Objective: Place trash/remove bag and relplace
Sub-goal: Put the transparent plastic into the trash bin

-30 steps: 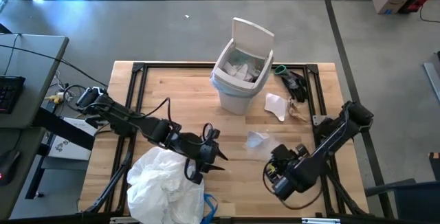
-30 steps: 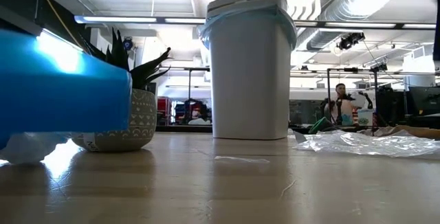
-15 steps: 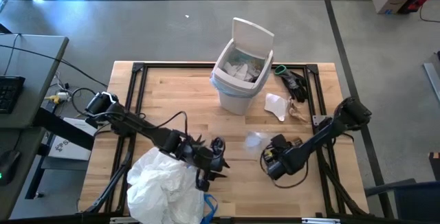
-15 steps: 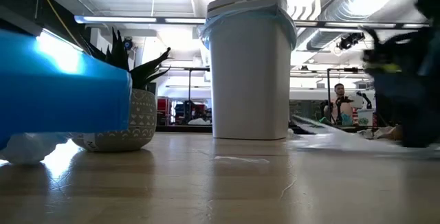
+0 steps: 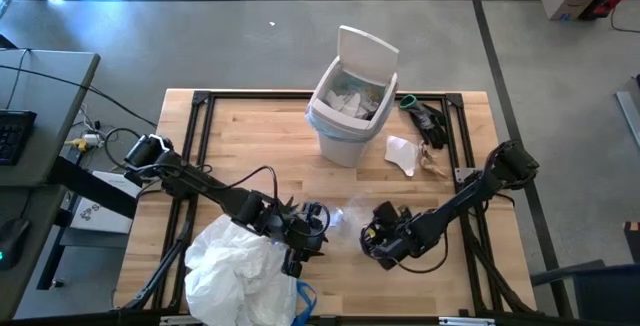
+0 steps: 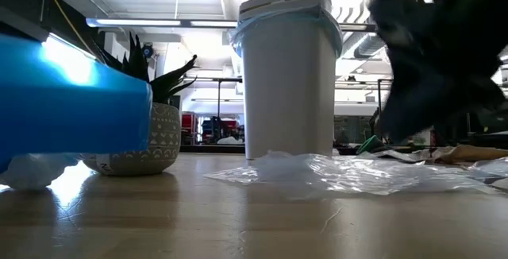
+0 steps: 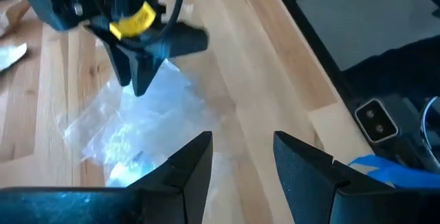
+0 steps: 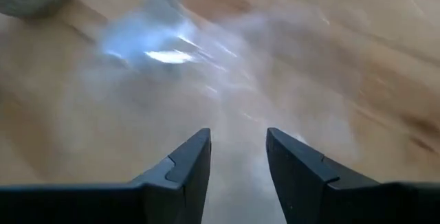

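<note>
The clear wrapper point(image 5: 350, 220) will draw out into a wide sheet when the robot pulls it up, because loose creases point(image 7: 152, 117) run through the thin film.
A clear crinkled plastic wrapper point(image 5: 349, 214) lies flat on the wooden table point(image 5: 250, 146) between my two grippers, and also shows in the low view point(image 6: 341, 172). My right gripper point(image 5: 368, 232) stands open at its right side, slanting down point(image 8: 237, 157). My left gripper point(image 5: 326, 224) hovers open just left of it point(image 7: 242, 157), beside a crumpled whitish bag heap point(image 5: 240, 271). The white bin point(image 5: 345, 116) stands at the far middle, its lid up, trash inside. A light-blue bag lines its rim point(image 6: 248, 30). My right gripper comes at the clear wrapper slanting down from the table's right. Its fingertips point(image 7: 137, 86) hover above the wrapper point(image 7: 152, 92) with the jaws apart. The wrapper lies flat on the table.
A white paper scrap point(image 5: 402, 154) and a brown paper piece point(image 5: 434, 163) lie right of the bin. A potted plant point(image 6: 151, 124) and a blue blurred thing point(image 6: 71, 100) show close in the low view. The table's black frame point(image 5: 200, 101) borders the wood.
My right gripper has come down and toward the table's left, tipping steeper, over the clear wrapper. The wrapper has slid along the table toward the left and spread flat. My left gripper has sunk a little toward the table beside the bag heap.
</note>
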Robot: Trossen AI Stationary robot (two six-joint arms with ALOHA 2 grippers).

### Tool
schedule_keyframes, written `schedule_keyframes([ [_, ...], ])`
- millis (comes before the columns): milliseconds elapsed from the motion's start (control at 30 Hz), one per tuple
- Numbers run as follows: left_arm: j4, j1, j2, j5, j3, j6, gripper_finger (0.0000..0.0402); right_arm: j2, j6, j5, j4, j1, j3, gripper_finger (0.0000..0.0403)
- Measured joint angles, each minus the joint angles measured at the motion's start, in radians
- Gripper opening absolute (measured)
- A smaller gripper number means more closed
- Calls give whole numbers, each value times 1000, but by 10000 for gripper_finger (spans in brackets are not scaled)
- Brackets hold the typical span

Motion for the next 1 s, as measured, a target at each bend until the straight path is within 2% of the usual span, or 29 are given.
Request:
schedule_keyframes([
  [233, -2, 6, 47, 6, 0, 12, 140, 0, -131, 62, -135, -5, 177, 130],
  [467, 10, 26, 166, 53, 0, 20, 140, 0, -86, 80, -407, 3, 369, 130],
  [600, 48, 42, 215, 60, 0, 20, 140, -1, -39, -5, -575, 7, 462, 130],
  [700, 94, 56, 245, 84, 0, 21, 140, -1, -37, -72, -630, 27, 509, 130],
  [867, 158, 78, 301, 106, 0, 33, 140, -2, -29, -154, -643, 84, 551, 130],
  [1000, 170, 94, 344, 100, 0, 45, 140, -2, 31, -179, -624, 149, 557, 130],
])
